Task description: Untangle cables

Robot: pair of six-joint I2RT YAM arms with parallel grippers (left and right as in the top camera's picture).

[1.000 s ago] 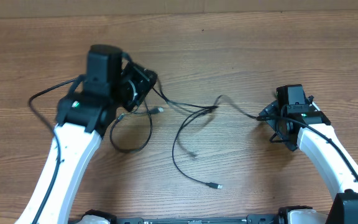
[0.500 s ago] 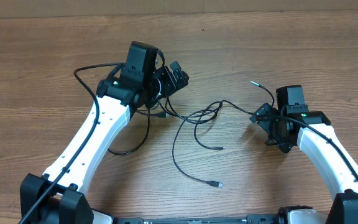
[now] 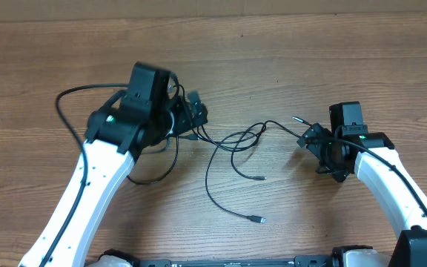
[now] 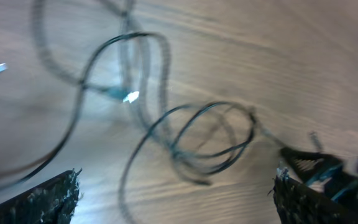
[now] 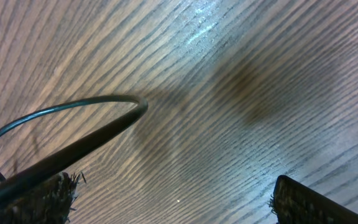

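The black cable [image 4: 78, 104] will keep a rounded arch above the robot's left gripper when the robot lifts, because the cable bends in a wide smooth curve [image 4: 107, 44].
The cables [image 3: 236, 141] are thin black cords lying loose on the wooden table mid-scene, with overlapping loops in the middle. One long strand runs down to a small plug [image 3: 256, 219], and another end lies at the centre right [image 3: 262, 177]. My left gripper [image 3: 196, 111] hovers at the left edge of the loops, open. In the left wrist view the cables [image 4: 210, 140] look blurred ahead of the open gripper [image 4: 176, 183], with nothing between its fingers. My right gripper [image 3: 311, 147] is open at the strands' right end. In its wrist view a cable [image 5: 73, 109] loops up close to the camera, across the left finger.
Another loop of thin cord [image 3: 154, 176] lies under the left arm. A thicker black arm cable [image 3: 69, 111] arcs out to the left of the left arm. A silver-tipped end [image 3: 296, 119] points up-left beside the right gripper. Wooden table [image 3: 310, 59] all around.
The left gripper opened and swung right, then back a little left and down. The strand that ran to the right gripper still runs there, and the loops in the middle now lie more open. The right arm barely moved.
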